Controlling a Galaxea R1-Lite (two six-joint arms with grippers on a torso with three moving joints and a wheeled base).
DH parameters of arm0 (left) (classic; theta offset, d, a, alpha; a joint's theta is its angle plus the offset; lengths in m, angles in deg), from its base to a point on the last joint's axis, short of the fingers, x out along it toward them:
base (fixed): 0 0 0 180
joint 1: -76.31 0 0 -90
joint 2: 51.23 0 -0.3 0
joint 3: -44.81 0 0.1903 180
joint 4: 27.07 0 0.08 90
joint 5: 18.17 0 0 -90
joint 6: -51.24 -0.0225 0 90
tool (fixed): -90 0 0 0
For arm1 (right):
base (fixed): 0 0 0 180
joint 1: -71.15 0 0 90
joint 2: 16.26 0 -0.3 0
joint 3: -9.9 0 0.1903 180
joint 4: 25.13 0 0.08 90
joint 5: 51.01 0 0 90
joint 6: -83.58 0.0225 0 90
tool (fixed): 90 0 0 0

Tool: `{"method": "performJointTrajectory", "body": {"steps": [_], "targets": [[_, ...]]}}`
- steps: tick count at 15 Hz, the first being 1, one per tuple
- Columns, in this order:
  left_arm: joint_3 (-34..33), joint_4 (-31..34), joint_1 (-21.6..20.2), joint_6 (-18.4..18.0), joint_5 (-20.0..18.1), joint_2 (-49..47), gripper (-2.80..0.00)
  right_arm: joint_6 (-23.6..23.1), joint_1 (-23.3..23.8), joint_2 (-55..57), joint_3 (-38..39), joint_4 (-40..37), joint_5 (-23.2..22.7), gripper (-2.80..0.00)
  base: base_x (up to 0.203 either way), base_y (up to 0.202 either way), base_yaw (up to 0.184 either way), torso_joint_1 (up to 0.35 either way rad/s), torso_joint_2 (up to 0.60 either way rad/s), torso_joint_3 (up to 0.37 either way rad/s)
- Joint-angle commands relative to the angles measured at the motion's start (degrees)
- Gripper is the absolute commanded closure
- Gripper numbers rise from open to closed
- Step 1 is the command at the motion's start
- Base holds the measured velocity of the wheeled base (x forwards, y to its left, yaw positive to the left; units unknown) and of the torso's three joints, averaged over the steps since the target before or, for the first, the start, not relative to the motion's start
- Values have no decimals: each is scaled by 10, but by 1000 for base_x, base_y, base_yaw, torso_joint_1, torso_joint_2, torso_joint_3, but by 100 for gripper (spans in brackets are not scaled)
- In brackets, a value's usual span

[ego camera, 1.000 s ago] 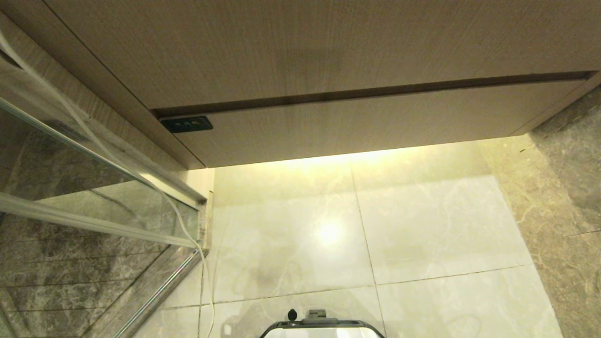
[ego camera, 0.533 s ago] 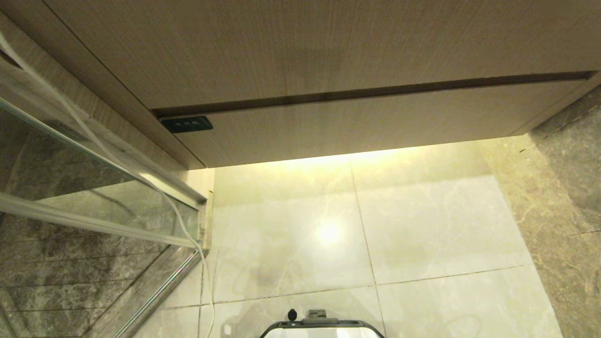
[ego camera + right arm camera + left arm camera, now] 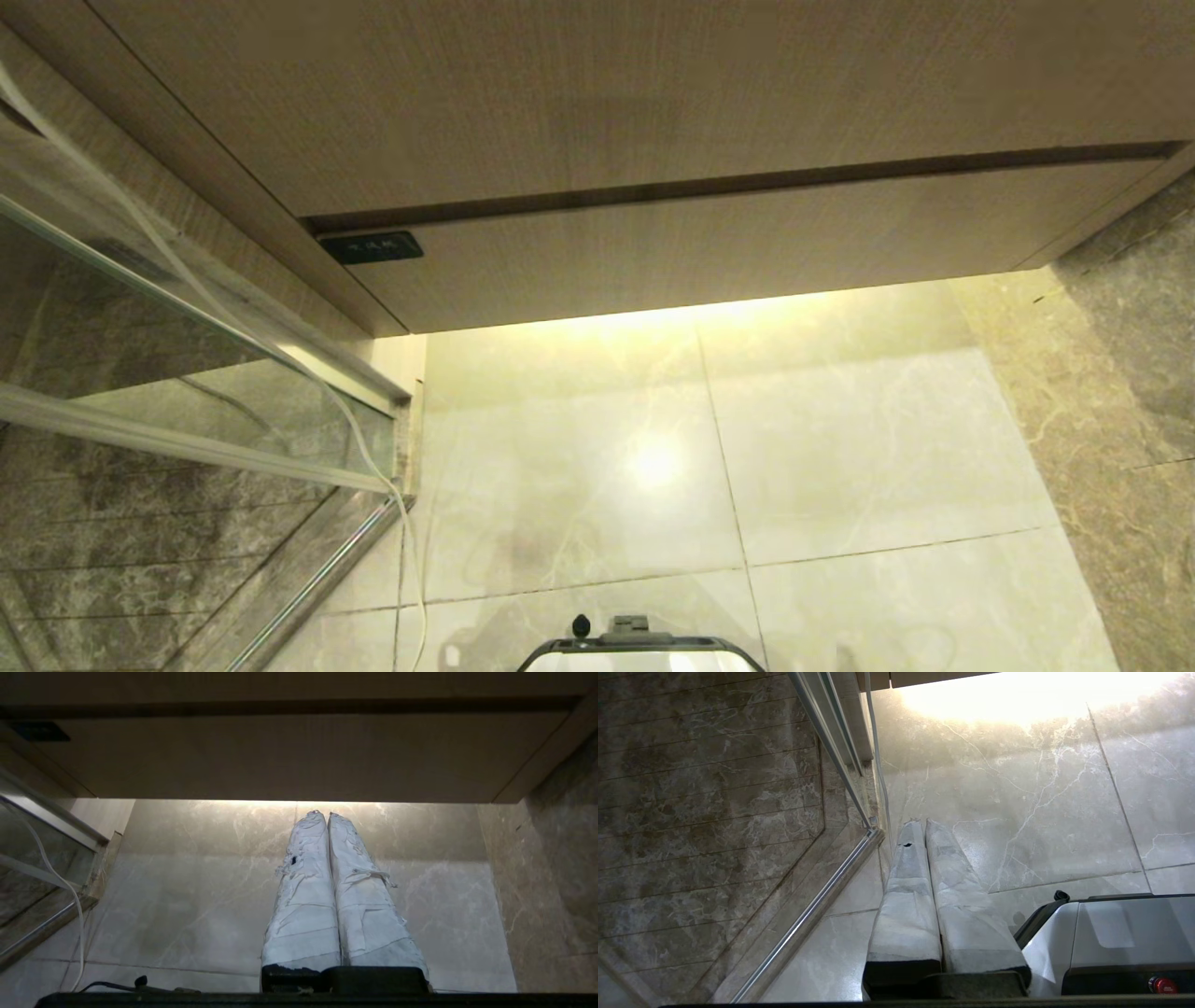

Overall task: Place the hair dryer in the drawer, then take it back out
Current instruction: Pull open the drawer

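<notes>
The groove [image 3: 952, 166] above the closed drawer is clear, so my empty right gripper needs to open its closed fingers next and go toward the drawer front [image 3: 952, 219] until they get to the groove.
The drawer [image 3: 728, 247] is a wide, shallow wood-grain front with a small dark label [image 3: 370, 247] at its left corner; it sits closed under a taller plain panel [image 3: 607, 93]. In the right wrist view the drawer [image 3: 289, 756] faces my right gripper [image 3: 323, 813], whose white-wrapped fingers are shut together with nothing between them, over the floor in front of it. My left gripper [image 3: 920, 821] is shut and empty, low over the tiles beside the glass door. The hair dryer is out of view. Neither gripper shows in the head view.
A glass shower door with a metal frame [image 3: 205, 392] stands at the left, a white cord [image 3: 364, 448] hanging along it. A marble wall [image 3: 1130, 373] closes the right side. Pale floor tiles [image 3: 709, 448] lie before the cabinet. My base [image 3: 639, 649] shows at the bottom.
</notes>
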Motion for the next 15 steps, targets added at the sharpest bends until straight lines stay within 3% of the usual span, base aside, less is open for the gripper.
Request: {"method": "performJointTrajectory", "body": {"steps": [1,4,7,8,10,14,15], "targets": [[-1,0,0,0,0,0,0,-3,-3,156,-99,-28,-10,0,0,0,0,0,0,0],[0,0,0,0,0,0,0,-14,-11,300,-183,-94,-46,0,0,0,0,0,0,0],[0,0,0,0,0,0,0,-54,-19,396,-217,-99,-151,0,0,0,0,0,0,0],[-1,0,0,0,0,0,0,-94,-17,418,-218,-99,-167,-280,0,0,0,0,0,0],[-1,0,0,0,0,0,0,-182,-15,447,-220,-125,-163,-280,0,0,0,0,0,0],[-1,0,0,0,0,0,0,-299,-21,500,-210,-127,-121,-280,0,0,0,0,0,0],[-1,0,0,0,0,0,0,-314,-21,520,-217,-113,-91,-280,0,0,0,0,0,0]]}}
